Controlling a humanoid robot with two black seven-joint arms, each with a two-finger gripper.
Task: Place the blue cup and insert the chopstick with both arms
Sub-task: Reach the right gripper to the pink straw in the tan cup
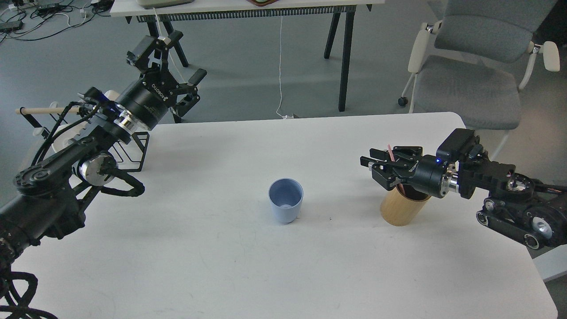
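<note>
My gripper will slide the thin pink chopstick (pixel 391 153) free when it lifts and leave the holder standing, as the chopstick leans inside the holder's wide opening (pixel 414 193).
The blue cup (pixel 285 200) stands upright and empty near the middle of the white table (pixel 221 266). The pink chopstick (pixel 390 153) stands tilted in the tan wooden holder (pixel 400 210), to the right of the cup. My right gripper (pixel 375 170) hovers over the holder's rim, pointing left. Its fingers are apart and the stick rises between them, close to the palm. My left gripper (pixel 188 55) is open and empty. It is raised beyond the table's far left edge, well away from the cup.
A black wire rack (pixel 135 150) with white mugs and a long pale wooden rod (pixel 44 109) stands at the table's left edge, under my left arm. A grey chair (pixel 469 84) and another table's legs (pixel 345 57) are behind the table.
</note>
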